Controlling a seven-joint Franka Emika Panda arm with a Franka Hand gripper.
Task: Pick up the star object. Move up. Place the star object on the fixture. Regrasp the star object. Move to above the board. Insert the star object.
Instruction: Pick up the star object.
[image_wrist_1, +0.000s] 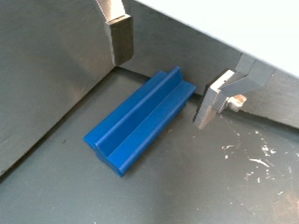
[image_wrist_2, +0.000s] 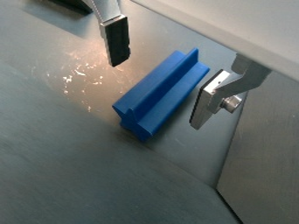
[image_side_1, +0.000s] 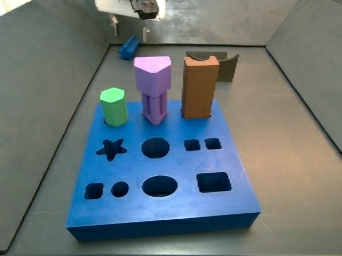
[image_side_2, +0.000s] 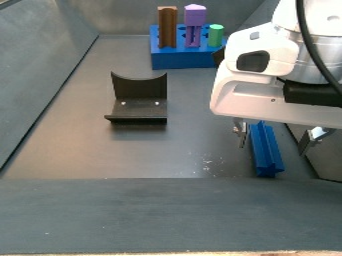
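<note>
The fixture's scooped edge (image_side_1: 227, 62) dips between raised corners. The star object (image_side_1: 130, 47) will rest cradled there with its end sticking out when I lower it.
The star object (image_wrist_1: 138, 120) is a dark-blue ribbed peg lying flat on the grey floor near the back wall; it shows in both wrist views (image_wrist_2: 162, 94) and in both side views (image_side_1: 130, 47) (image_side_2: 266, 147). My gripper (image_wrist_1: 163, 72) is open above it, its silver fingers (image_wrist_2: 115, 39) standing either side of the peg's far end without touching it. The gripper also shows in a side view (image_side_2: 247, 133). The fixture (image_side_2: 138, 99) stands apart on the floor. The blue board (image_side_1: 160, 175) carries upright pegs and an open star hole (image_side_1: 112, 151).
On the board stand a green hexagonal peg (image_side_1: 115, 107), a purple peg (image_side_1: 151, 90) and a tall orange-brown square peg (image_side_1: 199, 86). Grey walls (image_wrist_1: 70, 52) close the workspace right behind the star object.
</note>
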